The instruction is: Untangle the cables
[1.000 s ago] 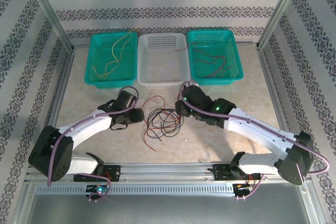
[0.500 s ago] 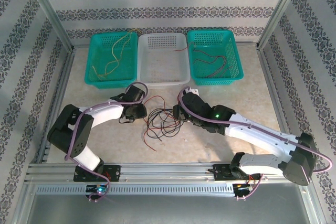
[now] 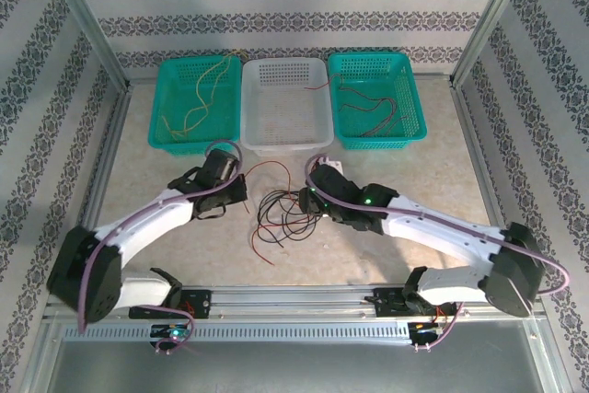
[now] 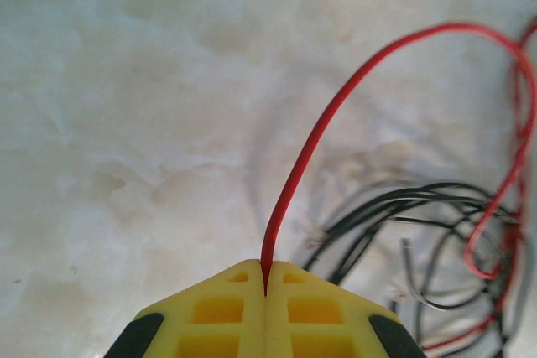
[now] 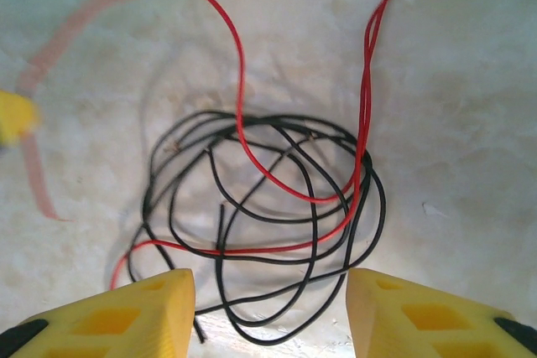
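I expect the black cable (image 5: 315,236) to come free and stay arched when I lift it, because it lies in smooth round curves (image 5: 306,172).
A tangle of black and red cables (image 3: 285,213) lies on the table between my two arms. From the left wrist view, my left gripper (image 4: 265,278) is shut on the end of a red cable (image 4: 319,140) that arcs up and right into the black loops (image 4: 403,207). In the top view my left gripper (image 3: 239,196) sits just left of the pile. My right gripper (image 3: 306,202) hovers at the pile's right edge. It stands open (image 5: 270,308), yellow fingertips (image 5: 143,308) apart above the tangle (image 5: 268,215), holding nothing.
Three baskets line the back of the table. A teal basket (image 3: 189,146) holds yellow-tan cables (image 3: 198,103), a white basket (image 3: 285,146) holds one red strand (image 3: 317,86), and another teal basket (image 3: 377,143) holds red cables. Metal frame rails border the table.
My left gripper has shut on the red cable's end and pulled back a little to the left. The right gripper has edged left toward the tangle, still open.
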